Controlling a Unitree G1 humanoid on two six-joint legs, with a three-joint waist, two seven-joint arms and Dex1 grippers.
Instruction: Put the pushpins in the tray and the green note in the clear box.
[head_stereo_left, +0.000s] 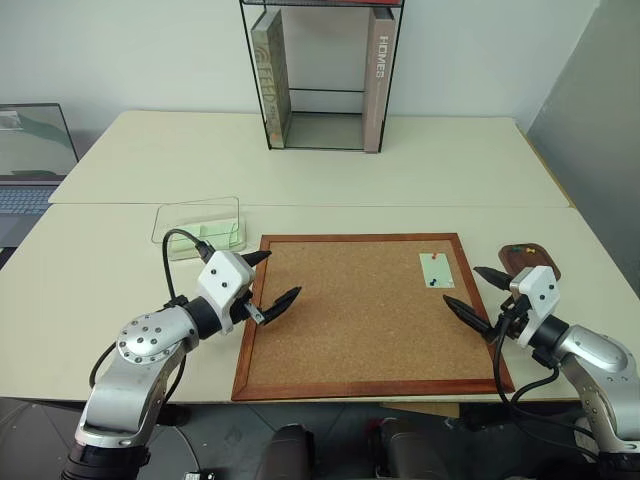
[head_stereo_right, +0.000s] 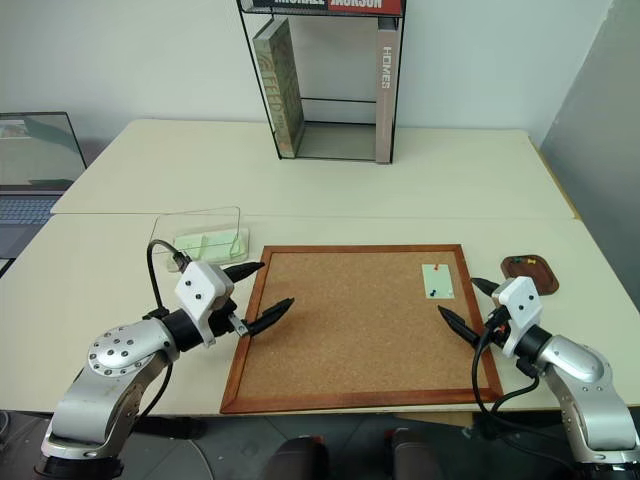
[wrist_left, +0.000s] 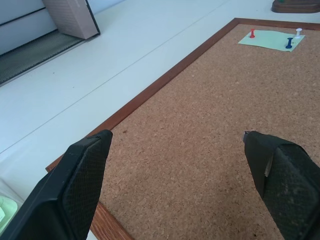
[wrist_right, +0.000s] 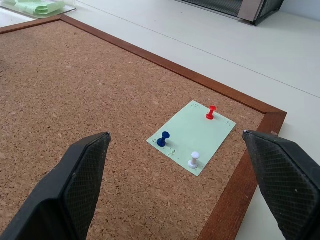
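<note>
The green note (head_stereo_left: 436, 270) also has the dark blue pushpin (wrist_right: 163, 139) standing in it, so the green note should stay flat when I pull out the white pushpin.
The green note (wrist_right: 192, 136) lies pinned near the far right corner of the corkboard (head_stereo_left: 350, 320). A red pushpin (wrist_right: 211, 112), a dark blue pushpin (wrist_right: 163, 139) and a white one (wrist_right: 194, 160) stand in it. My right gripper (head_stereo_left: 461, 284) hovers open at the board's right edge, a little nearer to me than the note and apart from it. The brown tray (head_stereo_left: 530, 258) sits just right of the board, with a few small coloured pins inside. My left gripper (head_stereo_left: 268, 280) is open over the board's left edge. The clear box (head_stereo_left: 198, 225) stands beyond it, holding green slips.
A tall black wire shelf (head_stereo_left: 322, 75) with upright books stands at the back of the table. A laptop (head_stereo_left: 30, 160) sits at the far left. Bare tabletop lies between the corkboard and the shelf.
</note>
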